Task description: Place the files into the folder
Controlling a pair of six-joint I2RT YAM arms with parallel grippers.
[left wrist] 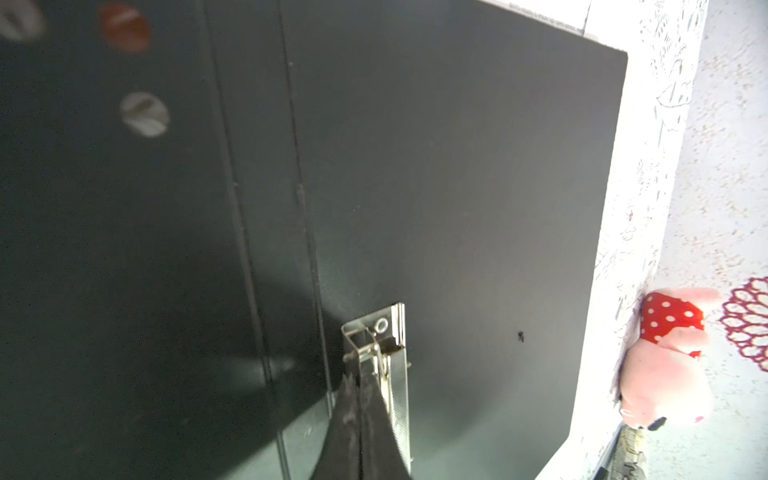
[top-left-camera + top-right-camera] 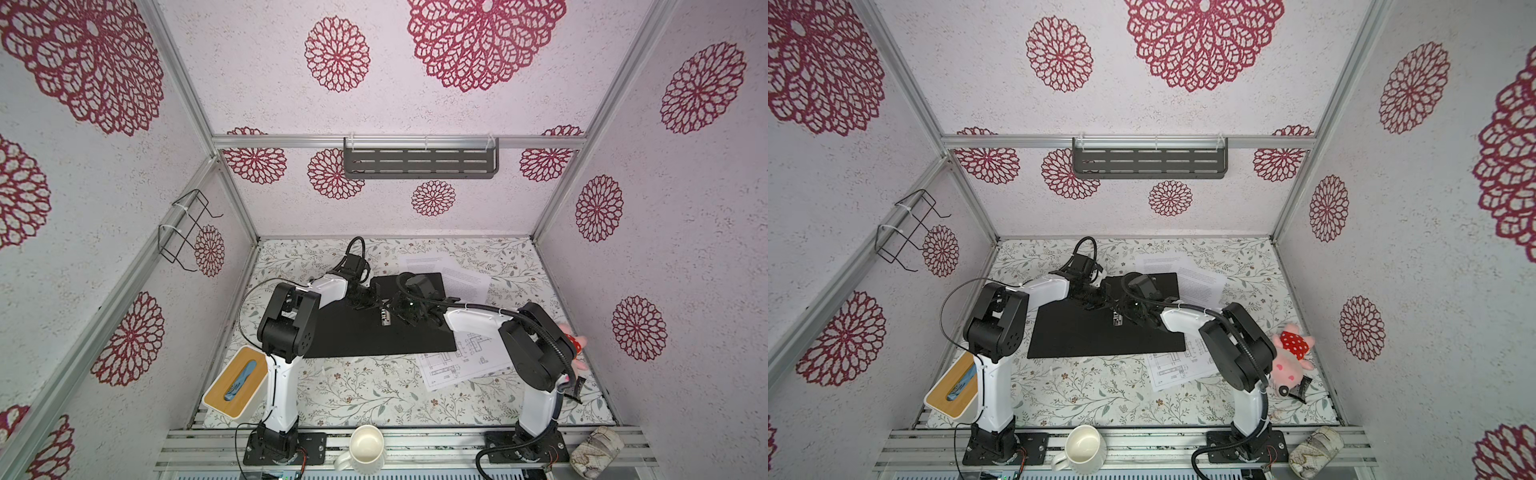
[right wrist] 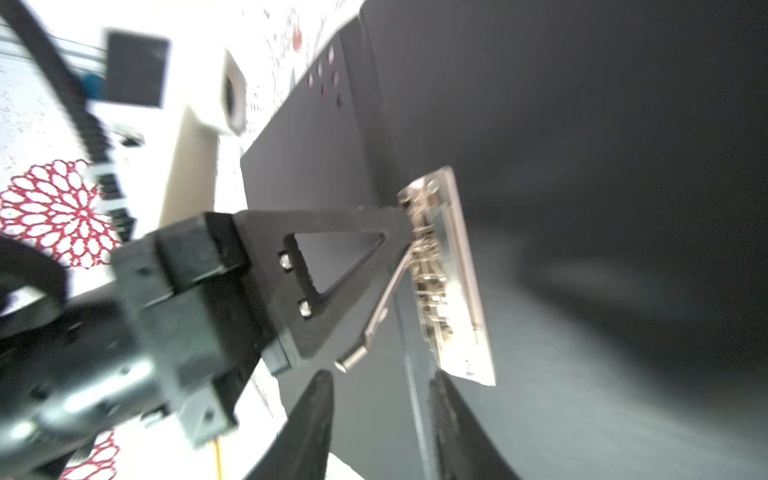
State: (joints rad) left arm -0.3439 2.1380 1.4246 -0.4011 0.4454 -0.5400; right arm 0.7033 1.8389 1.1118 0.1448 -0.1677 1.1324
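Observation:
My left gripper is beside the clip's lever (image 3: pixel 372 326), which is half raised, so next my right gripper moves back while my left gripper swings the lever over the hinge end (image 3: pixel 432 187).
The folder (image 2: pixel 353 336) lies open on the table, black inside up, in both top views. Its metal clip (image 2: pixel 384 319) sits near the middle fold. My left gripper (image 1: pixel 359 376) is shut, and its tips press against the clip's (image 1: pixel 376 332) hinge end. My right gripper (image 3: pixel 380 376) is open just short of the clip (image 3: pixel 449 266). The clip's lever (image 3: pixel 374 316) stands raised, its end close to one right fingertip. Two text files (image 2: pixel 457 274) overlap behind the folder's right corner. A file with line drawings (image 2: pixel 461 365) lies at its front right, partly under the right arm.
A tissue box (image 2: pixel 235 382) stands at the front left beside the left arm's base. A white mug (image 2: pixel 365 449) and a patterned cup (image 2: pixel 596 449) rest on the front rail. A pink plush (image 2: pixel 1291 357) lies by the right wall. A shelf (image 2: pixel 419 160) hangs on the back wall.

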